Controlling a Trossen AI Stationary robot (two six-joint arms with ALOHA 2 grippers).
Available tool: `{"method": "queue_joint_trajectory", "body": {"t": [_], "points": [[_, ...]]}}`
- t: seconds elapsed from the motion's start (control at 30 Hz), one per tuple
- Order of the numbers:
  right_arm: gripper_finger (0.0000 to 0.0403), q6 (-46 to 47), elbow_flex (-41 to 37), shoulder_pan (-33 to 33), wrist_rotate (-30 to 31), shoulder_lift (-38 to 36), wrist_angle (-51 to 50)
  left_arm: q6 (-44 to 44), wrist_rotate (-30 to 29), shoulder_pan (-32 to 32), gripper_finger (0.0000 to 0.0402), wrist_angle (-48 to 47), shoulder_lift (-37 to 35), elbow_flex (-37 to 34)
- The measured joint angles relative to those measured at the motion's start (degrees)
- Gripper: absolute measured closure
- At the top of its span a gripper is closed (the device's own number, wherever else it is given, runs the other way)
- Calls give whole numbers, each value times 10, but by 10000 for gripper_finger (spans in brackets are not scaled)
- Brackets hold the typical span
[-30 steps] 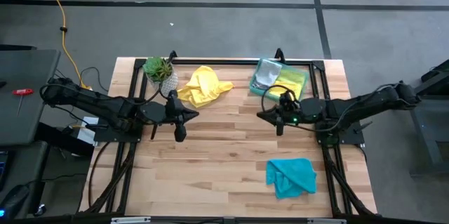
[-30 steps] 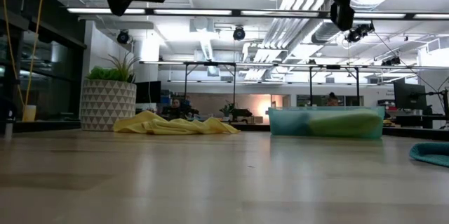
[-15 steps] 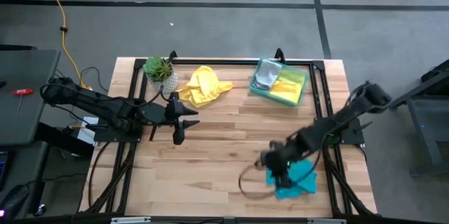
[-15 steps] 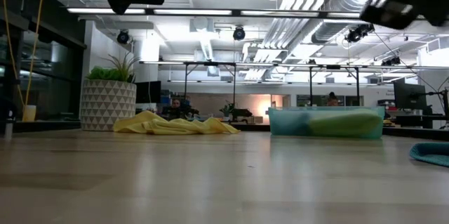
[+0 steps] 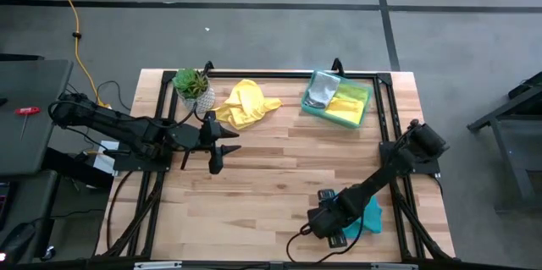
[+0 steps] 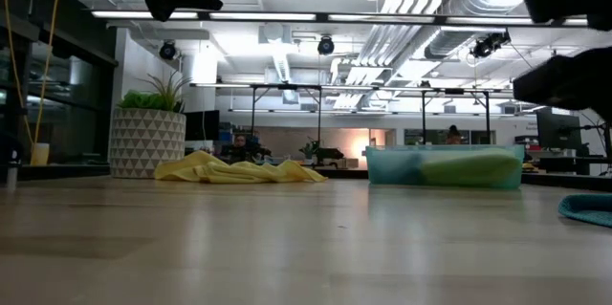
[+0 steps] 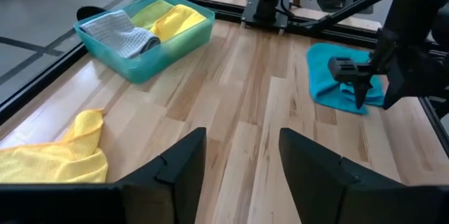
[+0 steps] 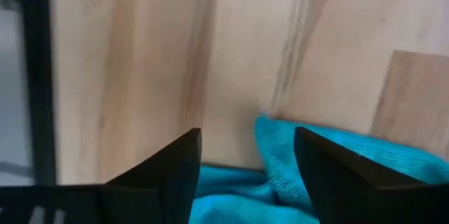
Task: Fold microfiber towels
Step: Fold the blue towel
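I expect the teal towel point(image 5: 371, 217) to open into a smooth sheet when I lift and spread it, because it lies in loose folds with a free corner point(image 8: 265, 126).
A teal towel point(image 5: 366, 213) lies crumpled on the table near the near right corner. My right gripper point(image 8: 245, 182) hangs open over the towel's left edge point(image 7: 330, 83), fingers pointing down, with cloth showing between them. A yellow towel point(image 5: 246, 103) lies bunched at the far middle. Grey and yellow-green towels lie in a translucent green tray point(image 5: 339, 99). My left gripper point(image 7: 238, 175) waits open above the table's left middle, nothing between its fingers. My right gripper's open fingers point(image 8: 330, 175) stand over the teal towel's left edge point(image 8: 280, 147), coming from above. I cannot tell whether their tips touch the cloth.
A small potted plant point(image 5: 193, 84) stands at the far left, beside the yellow towel. The green tray sits at the far right. Bare wood stretches across the table's middle point(image 5: 271, 177) between the two arms. Black rails point(image 5: 254, 74) frame the table.
My right gripper has swung from just right of the table's middle toward the near side, sunk, and tipped from level to pointing down over the teal towel. My left gripper has kept its place and opened. The towels have not moved.
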Motion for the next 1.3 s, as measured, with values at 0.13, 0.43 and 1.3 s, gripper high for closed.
{"method": "queue_joint_trajectory", "body": {"t": [0.13, 0.43, 1.3], "points": [[200, 7, 0, 1, 25, 10, 0, 0, 0, 0, 229, -5, 0, 0], [286, 45, 3, 5, 44, 30, -5, 0, 0, 0, 229, -8, 0, 0], [402, -25, -78, -289, 116, -118, 235, 35, 0, 0, 229, -9, 0, 0]]}}
